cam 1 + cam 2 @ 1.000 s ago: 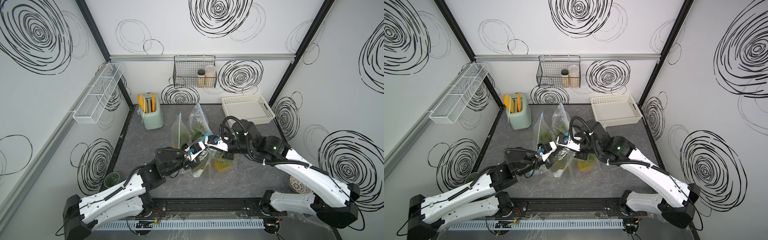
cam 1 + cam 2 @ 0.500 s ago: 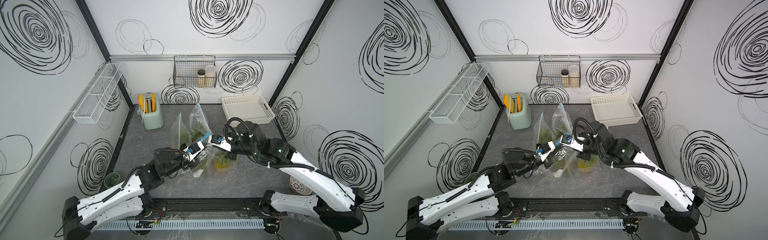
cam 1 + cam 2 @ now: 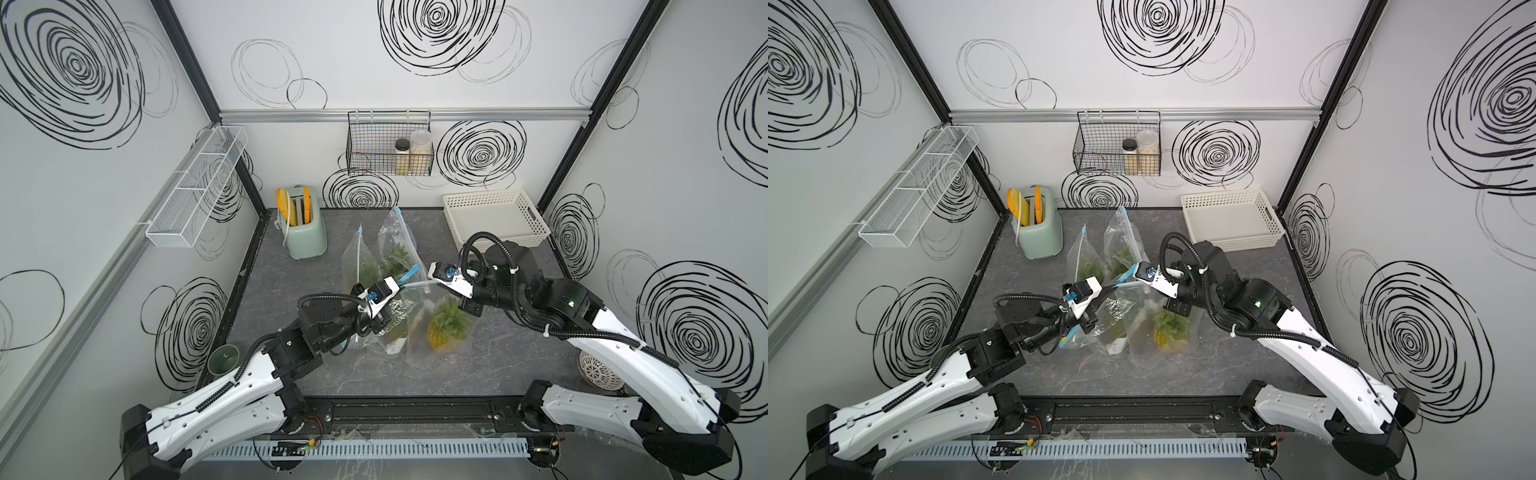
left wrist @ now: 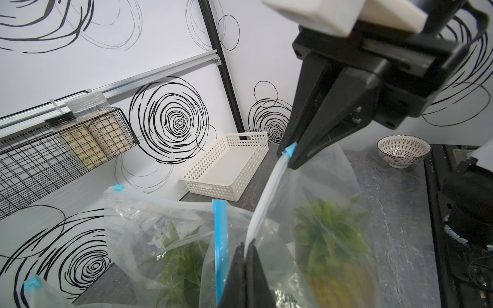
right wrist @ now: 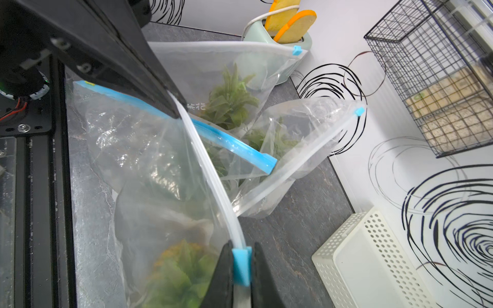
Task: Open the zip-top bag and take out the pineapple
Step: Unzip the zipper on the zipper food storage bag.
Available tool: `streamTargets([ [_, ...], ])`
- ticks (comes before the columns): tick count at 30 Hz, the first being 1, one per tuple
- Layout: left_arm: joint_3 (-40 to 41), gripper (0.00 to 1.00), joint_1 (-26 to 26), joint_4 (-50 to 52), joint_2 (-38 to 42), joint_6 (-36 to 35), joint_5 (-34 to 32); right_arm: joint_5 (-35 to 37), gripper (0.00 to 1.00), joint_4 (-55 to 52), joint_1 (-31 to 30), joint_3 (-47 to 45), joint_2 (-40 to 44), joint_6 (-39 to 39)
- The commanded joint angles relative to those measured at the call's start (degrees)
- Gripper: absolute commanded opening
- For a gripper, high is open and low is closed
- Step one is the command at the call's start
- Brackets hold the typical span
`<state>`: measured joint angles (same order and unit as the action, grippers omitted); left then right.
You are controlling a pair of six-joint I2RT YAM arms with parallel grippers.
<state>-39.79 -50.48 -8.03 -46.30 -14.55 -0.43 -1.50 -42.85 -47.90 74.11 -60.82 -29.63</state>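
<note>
The white strip (image 3: pixel 417 284) stays tight between my left gripper and the blue slider (image 5: pixel 242 267), so my right gripper keeps pulling the slider until it gets to the far end of the strip.
The clear zip-top bag (image 3: pixel 417 332) stands mid-table with the yellow, green-topped pineapple (image 3: pixel 446 328) inside; both show in both top views, the pineapple (image 3: pixel 1169 330) too. My left gripper (image 4: pixel 246 245) is shut on one end of the bag's white zip strip (image 4: pixel 266 197). My right gripper (image 5: pixel 241 248) is shut on the small blue slider (image 5: pixel 241 264) partway along the strip. The strip runs taut between the two grippers, a short way above the pineapple (image 5: pixel 181 269). From above, the left gripper (image 3: pixel 400 286) and right gripper (image 3: pixel 434 282) stand a hand's width apart.
Other clear bags of greens (image 3: pixel 395 249) (image 3: pixel 359 266) stand just behind, one with a blue zip strip (image 5: pixel 234 146). A white basket (image 3: pixel 494 220) sits back right, a toaster (image 3: pixel 305 232) back left, a patterned bowl (image 3: pixel 598 370) at the right edge, a green cup (image 3: pixel 224 357) at the left.
My right gripper has drawn the blue slider away from the left gripper, to the right, so more zip strip shows between them. The left gripper has kept its hold.
</note>
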Motion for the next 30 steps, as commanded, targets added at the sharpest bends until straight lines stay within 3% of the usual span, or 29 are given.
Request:
streamTargets([
  [1, -2.5, 0.0, 2.5, -2.2, 4.0, 1.1, -9.5, 14.8, 0.04, -7.9, 5.1, -1.7, 4.6, 1.7],
  [15, -2.5, 0.0, 2.6, -2.1, 6.1, 1.7, -12.6, 20.5, 0.05, -8.8, 9.9, -5.0, 12.0, 2.2],
  [30, -0.7, 0.0, 3.1, -1.6, 7.7, 1.8, -15.6, 19.2, 0.07, -6.0, 17.9, -6.5, 14.8, -1.6],
])
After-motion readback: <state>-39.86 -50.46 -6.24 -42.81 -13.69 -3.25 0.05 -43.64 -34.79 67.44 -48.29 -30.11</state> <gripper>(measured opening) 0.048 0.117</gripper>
